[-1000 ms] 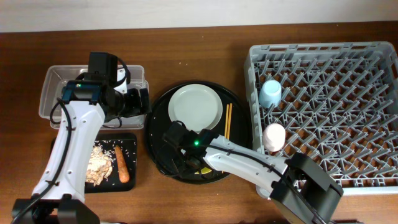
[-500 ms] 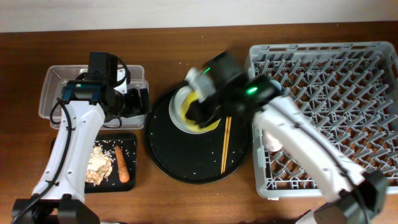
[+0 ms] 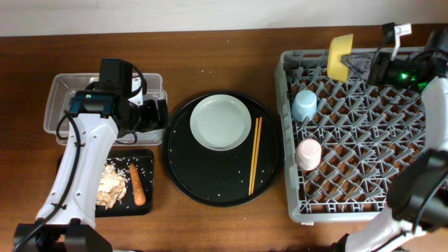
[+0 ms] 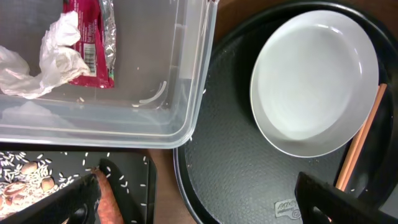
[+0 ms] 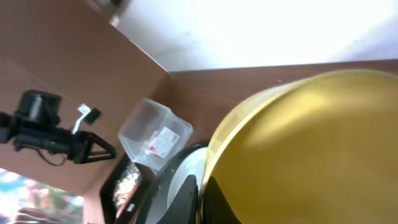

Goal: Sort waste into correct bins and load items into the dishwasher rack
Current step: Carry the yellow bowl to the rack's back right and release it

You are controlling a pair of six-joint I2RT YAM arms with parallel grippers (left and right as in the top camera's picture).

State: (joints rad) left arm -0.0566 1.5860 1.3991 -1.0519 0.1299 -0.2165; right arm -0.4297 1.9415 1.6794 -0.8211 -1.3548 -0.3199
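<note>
The yellow bowl [image 3: 340, 57] hangs on edge above free pegs of the rack [image 3: 344, 89] next to the blue cup, so my right gripper goes on lowering it until the rack holds its weight.
My right gripper [image 3: 358, 65] is shut on the rim of the yellow bowl [image 3: 341, 57] and holds it on edge above the far left corner of the grey dishwasher rack [image 3: 420, 183]; the bowl fills the right wrist view [image 5: 298, 149]. The blue cup [image 3: 304, 105] and the pink-inside white cup [image 3: 308, 154] stand upside down in the rack. The pale plate [image 3: 220, 122] and two chopsticks [image 3: 255, 155] lie on the round black tray [image 3: 203, 185]. My left gripper [image 4: 199, 199] is open and empty above the tray's left rim. The clear tub [image 4: 149, 99] holds the red wrapper [image 4: 90, 43] and white tissue [image 4: 43, 59].
The shallow black tray [image 3: 143, 162] at the front left holds beige scraps [image 3: 110, 185] and the carrot piece [image 3: 138, 183]. Rice grains lie scattered on the round tray and the wooden table [image 3: 210, 56].
My right arm lifted the yellow bowl off the round tray, swung it right over the plate and now holds it above the rack's far left corner. My left arm has not moved.
</note>
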